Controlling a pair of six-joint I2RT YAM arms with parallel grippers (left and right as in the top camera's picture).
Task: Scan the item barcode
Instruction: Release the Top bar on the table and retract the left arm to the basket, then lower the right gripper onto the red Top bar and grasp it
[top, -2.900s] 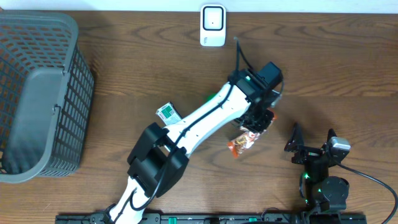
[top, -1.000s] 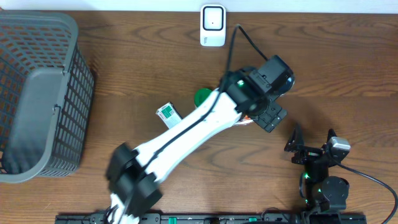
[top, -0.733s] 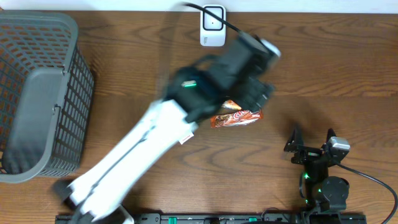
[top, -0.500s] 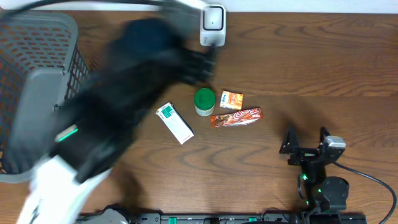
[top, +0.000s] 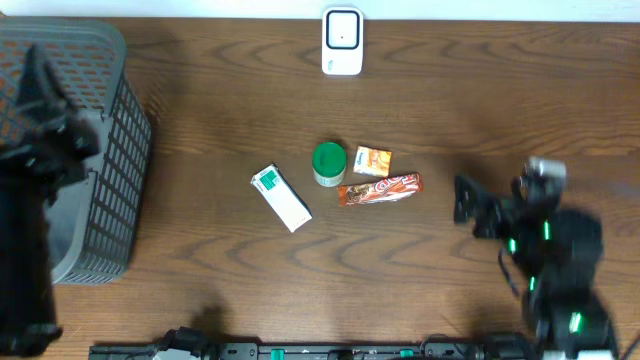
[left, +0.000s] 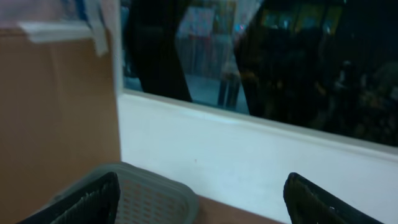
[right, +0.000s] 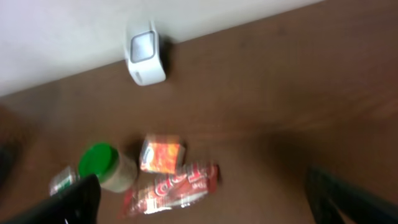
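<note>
The red snack wrapper lies beyond the green-lidded jar from the robot's left gripper, so next the right gripper will come down toward the wrapper with its fingers open.
The white scanner stands at the table's far edge; it shows in the right wrist view as the scanner. In the middle lie a red snack wrapper, an orange packet, a green-lidded jar and a green-and-white box. My right gripper hangs open to the right of them, holding nothing. From its wrist the right gripper looks over the wrapper, jar and packet. My left gripper is open and empty, facing the wall.
A grey mesh basket fills the left end of the table, with my blurred left arm over it. Its rim shows in the left wrist view under a white wall and a dark window.
My left arm let go of the red wrapper beside the jar and swung away left to the basket. My right arm has risen and shifted, blurred by motion.
</note>
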